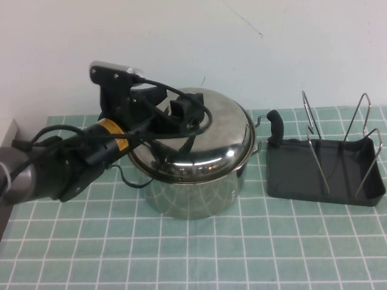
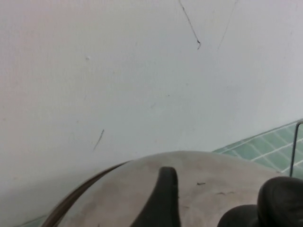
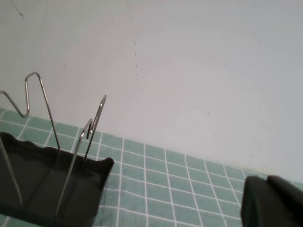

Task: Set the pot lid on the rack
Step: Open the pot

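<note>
The pot lid (image 1: 225, 139) will stand on its rim between the rack's wire loops (image 1: 317, 162) when I lower it in, because the loops lean apart over the tray.
The pot lid (image 1: 199, 145), shiny steel, sits on the steel pot (image 1: 193, 193) at the table's middle. My left gripper (image 1: 187, 115) reaches over the lid from the left, open, with its fingers either side of the black knob (image 2: 280, 202). In the left wrist view one finger (image 2: 163, 198) stands clear of the knob above the lid's surface (image 2: 203, 184). The rack (image 1: 338, 145), wire loops on a dark grey tray (image 1: 290, 175), stands to the right of the pot. My right gripper (image 3: 272, 203) is shut and empty, raised above the table near the rack (image 3: 61, 142), and is out of the high view.
The pot's black side handle (image 1: 275, 127) points toward the rack's tray. A white wall stands close behind the pot and rack. A pale block (image 1: 7, 130) sits at the table's far left edge. Green tiled tabletop (image 1: 242, 254) lies in front.
</note>
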Robot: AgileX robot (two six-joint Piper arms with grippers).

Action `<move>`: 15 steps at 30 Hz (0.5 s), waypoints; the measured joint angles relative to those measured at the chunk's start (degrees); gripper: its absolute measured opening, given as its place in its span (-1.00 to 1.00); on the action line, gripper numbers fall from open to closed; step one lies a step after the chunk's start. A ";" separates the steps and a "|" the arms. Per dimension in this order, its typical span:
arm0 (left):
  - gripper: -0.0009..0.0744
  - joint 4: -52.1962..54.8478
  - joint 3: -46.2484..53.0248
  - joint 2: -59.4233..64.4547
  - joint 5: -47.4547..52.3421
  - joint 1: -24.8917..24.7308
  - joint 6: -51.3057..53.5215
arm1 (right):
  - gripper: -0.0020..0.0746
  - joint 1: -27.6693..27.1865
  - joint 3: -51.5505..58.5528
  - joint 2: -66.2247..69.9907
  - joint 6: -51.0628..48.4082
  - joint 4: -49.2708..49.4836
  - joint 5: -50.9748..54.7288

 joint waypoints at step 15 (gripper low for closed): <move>-0.12 -7.80 -2.37 1.61 5.67 -4.45 19.31 | -0.95 0.00 0.00 0.00 0.00 0.00 0.12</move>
